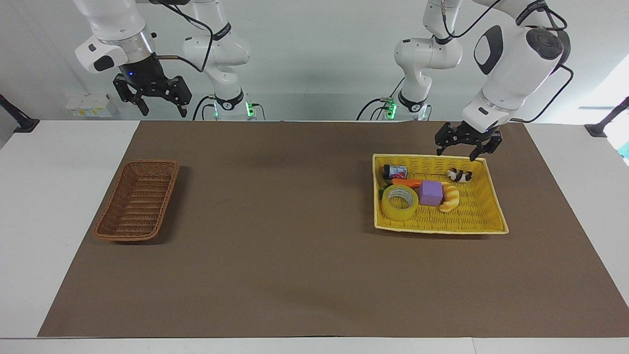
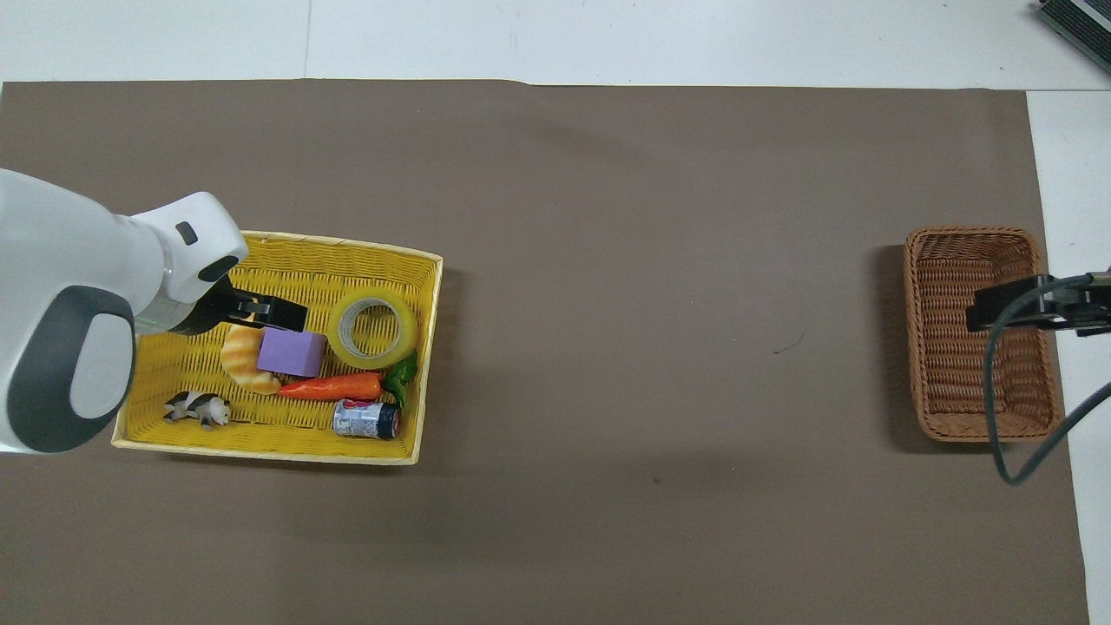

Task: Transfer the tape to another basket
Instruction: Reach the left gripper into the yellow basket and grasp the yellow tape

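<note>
I see the tape's round rim [image 2: 341, 333] whole beside the carrot's leaves [image 2: 401, 376], so the tape should come loose and the carrot should stay behind when I lift the tape.
The tape [image 1: 393, 210] [image 2: 373, 355], a yellow roll with a pale core, lies flat in the yellow basket [image 1: 437, 229] [image 2: 260, 452], at the corner toward the table's middle. The brown wicker basket [image 1: 164, 201] [image 2: 924, 347] stands at the right arm's end with nothing in it. My left gripper [image 1: 455, 154] [image 2: 278, 312] hangs open above the yellow basket's robot-side part, holding nothing and apart from the tape. My right gripper [image 1: 163, 112] [image 2: 998, 312] waits open, raised high at the brown basket's end.
The yellow basket also holds a purple cube [image 1: 431, 192] [image 2: 292, 351], a bread roll [image 1: 450, 199], a carrot [image 1: 408, 182], a small can [image 1: 395, 171] and a toy cow [image 1: 459, 175]. A brown mat [image 1: 295, 246] covers the table.
</note>
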Motion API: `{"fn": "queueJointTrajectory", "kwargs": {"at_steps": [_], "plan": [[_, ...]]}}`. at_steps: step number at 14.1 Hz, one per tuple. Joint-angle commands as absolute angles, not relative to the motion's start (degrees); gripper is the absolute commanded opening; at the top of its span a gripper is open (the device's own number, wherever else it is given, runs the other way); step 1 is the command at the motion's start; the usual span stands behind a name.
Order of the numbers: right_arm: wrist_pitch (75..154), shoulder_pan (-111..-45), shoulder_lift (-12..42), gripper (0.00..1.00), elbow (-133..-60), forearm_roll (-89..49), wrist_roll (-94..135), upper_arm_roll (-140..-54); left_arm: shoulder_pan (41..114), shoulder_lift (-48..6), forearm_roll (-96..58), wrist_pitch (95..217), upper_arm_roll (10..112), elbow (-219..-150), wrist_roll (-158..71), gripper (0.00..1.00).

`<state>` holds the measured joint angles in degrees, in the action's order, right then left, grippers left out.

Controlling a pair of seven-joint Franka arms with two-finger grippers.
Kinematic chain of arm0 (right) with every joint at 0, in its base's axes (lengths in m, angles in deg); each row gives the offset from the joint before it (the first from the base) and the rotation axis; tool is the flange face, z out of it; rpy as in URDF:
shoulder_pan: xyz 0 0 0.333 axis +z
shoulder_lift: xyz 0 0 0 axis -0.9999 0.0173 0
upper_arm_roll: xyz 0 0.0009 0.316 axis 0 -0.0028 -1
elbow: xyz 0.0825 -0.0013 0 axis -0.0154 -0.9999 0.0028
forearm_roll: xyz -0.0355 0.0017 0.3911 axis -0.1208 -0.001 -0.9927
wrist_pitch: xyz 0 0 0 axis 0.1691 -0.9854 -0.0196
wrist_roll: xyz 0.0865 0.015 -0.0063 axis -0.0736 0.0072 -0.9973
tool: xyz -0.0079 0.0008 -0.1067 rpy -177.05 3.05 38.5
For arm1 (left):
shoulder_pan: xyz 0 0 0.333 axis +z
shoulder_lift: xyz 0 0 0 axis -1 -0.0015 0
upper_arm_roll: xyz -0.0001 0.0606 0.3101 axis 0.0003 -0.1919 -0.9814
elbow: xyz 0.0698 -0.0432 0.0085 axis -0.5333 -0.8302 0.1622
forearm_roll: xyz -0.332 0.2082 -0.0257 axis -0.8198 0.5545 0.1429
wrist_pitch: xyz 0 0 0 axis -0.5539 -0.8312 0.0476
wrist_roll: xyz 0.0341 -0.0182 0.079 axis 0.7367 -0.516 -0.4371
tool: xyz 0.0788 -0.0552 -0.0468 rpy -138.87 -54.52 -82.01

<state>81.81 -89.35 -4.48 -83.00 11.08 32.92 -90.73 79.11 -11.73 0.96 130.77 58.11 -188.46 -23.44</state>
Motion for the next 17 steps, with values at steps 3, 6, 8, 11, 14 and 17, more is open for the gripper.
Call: {"fn": "queueJointTrajectory", "kwargs": {"at_steps": [3,6,8,11,14,17], "plan": [[82.5,-89.9,-5.6,1.0,-84.4,9.9,32.0,-90.7,74.9,-19.1,0.4,140.7,57.2,-190.8,-23.1,0.8],[82.5,-89.9,-5.6,1.0,-84.5,9.9,31.9,-90.7,73.8,-20.7,0.4,146.6,57.3,-193.7,-23.1,0.68],[82.5,-89.9,-5.6,1.0,-84.5,9.9,31.9,-90.7,73.9,-20.7,0.4,147.0,57.3,-194.6,-22.6,0.59],[82.5,-90.0,-5.6,1.0,-84.5,9.9,31.9,-90.7,73.7,-23.0,0.4,148.8,57.3,-195.1,-22.5,0.59],[82.5,-89.9,-5.6,1.0,-84.5,9.9,31.9,-90.7,72.1,-27.6,0.4,151.8,57.2,-195.3,-22.9,0.33],[82.5,-89.9,-5.6,1.0,-84.5,9.8,31.9,-90.7,73.5,-25.7,0.4,151.2,57.1,-194.2,-23.1,0.0]]}}
